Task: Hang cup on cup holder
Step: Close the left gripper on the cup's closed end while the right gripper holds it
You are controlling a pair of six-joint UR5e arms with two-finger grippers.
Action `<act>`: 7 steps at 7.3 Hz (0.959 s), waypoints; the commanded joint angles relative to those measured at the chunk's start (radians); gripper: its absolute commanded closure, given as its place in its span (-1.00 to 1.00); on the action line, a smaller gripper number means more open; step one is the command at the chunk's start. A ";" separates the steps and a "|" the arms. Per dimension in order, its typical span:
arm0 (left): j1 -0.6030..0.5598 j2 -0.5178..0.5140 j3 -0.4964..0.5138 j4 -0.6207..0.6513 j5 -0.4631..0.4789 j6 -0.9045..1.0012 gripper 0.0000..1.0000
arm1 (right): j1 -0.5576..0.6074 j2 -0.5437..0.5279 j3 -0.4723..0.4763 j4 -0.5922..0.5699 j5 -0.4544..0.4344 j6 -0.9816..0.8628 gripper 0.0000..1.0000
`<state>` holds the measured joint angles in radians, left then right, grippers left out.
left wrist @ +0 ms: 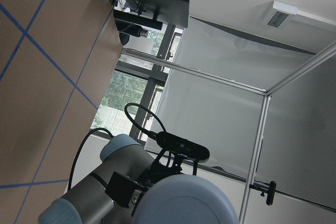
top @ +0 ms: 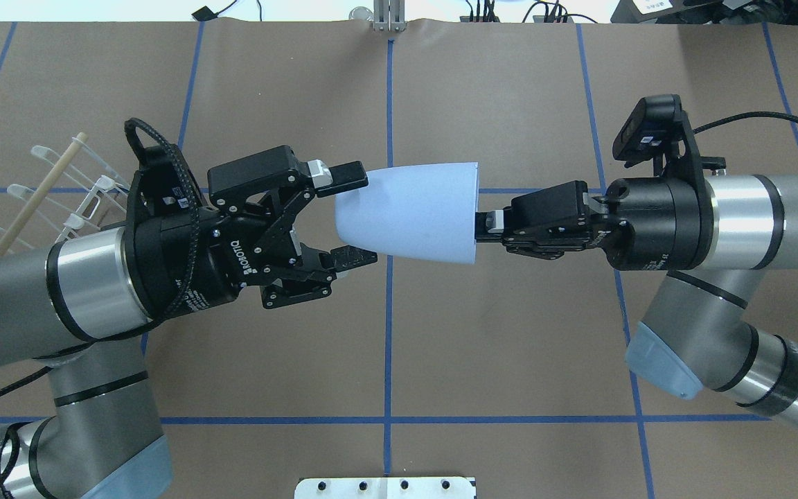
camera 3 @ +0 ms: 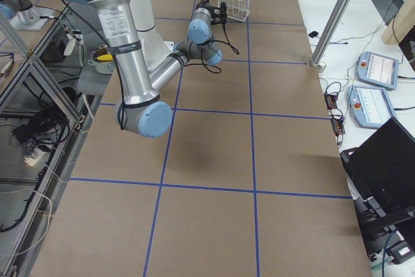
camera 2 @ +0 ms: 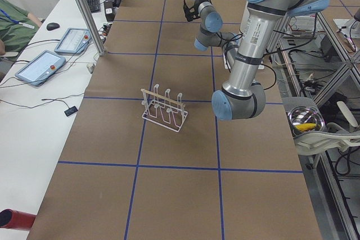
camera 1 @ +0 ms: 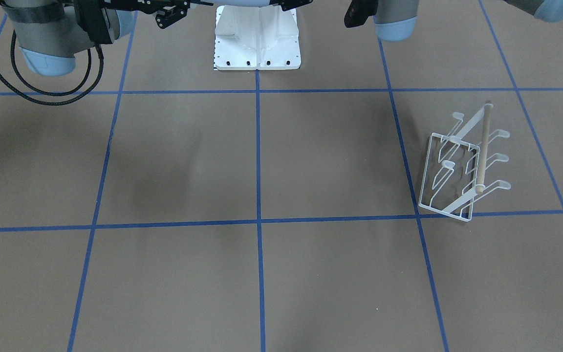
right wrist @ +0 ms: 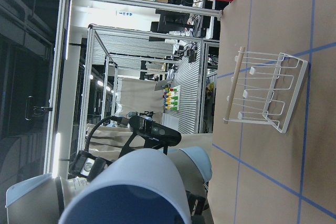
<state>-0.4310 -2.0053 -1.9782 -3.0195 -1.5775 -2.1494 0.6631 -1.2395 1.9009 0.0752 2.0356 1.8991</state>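
The cup holder's white wire pegs [camera 1: 446,168] slope upward to flat ends. I expect the light-blue cup [left wrist: 186,200] to hang tilted, opening down, when I lower it over a peg.
The light-blue cup [top: 413,211] is held on its side in the air between my two grippers. My right gripper [top: 485,225] is shut on the rim of its wide open end. My left gripper [top: 364,218] is open, with its fingers [top: 343,177] above and below the cup's narrow bottom end; I cannot tell whether they touch it. The cup fills the bottom of the left wrist view [left wrist: 184,200] and of the right wrist view [right wrist: 131,187]. The white wire cup holder [camera 1: 462,166] with its wooden dowel stands on the table, partly hidden behind my left arm [top: 59,187].
The brown table [camera 1: 262,161] has blue tape grid lines. The robot's white base plate [camera 1: 257,44] sits at the table's robot-side edge. Operator desks with tablets [camera 2: 42,66] line the far side. A metal bowl [camera 2: 306,121] stands on a side shelf.
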 commanded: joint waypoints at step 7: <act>0.006 0.005 -0.017 0.001 -0.036 0.003 1.00 | -0.008 0.000 0.009 0.000 0.002 0.015 -1.00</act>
<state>-0.4247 -2.0029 -1.9908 -3.0216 -1.6103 -2.1446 0.6543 -1.2382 1.9082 0.0750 2.0360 1.9110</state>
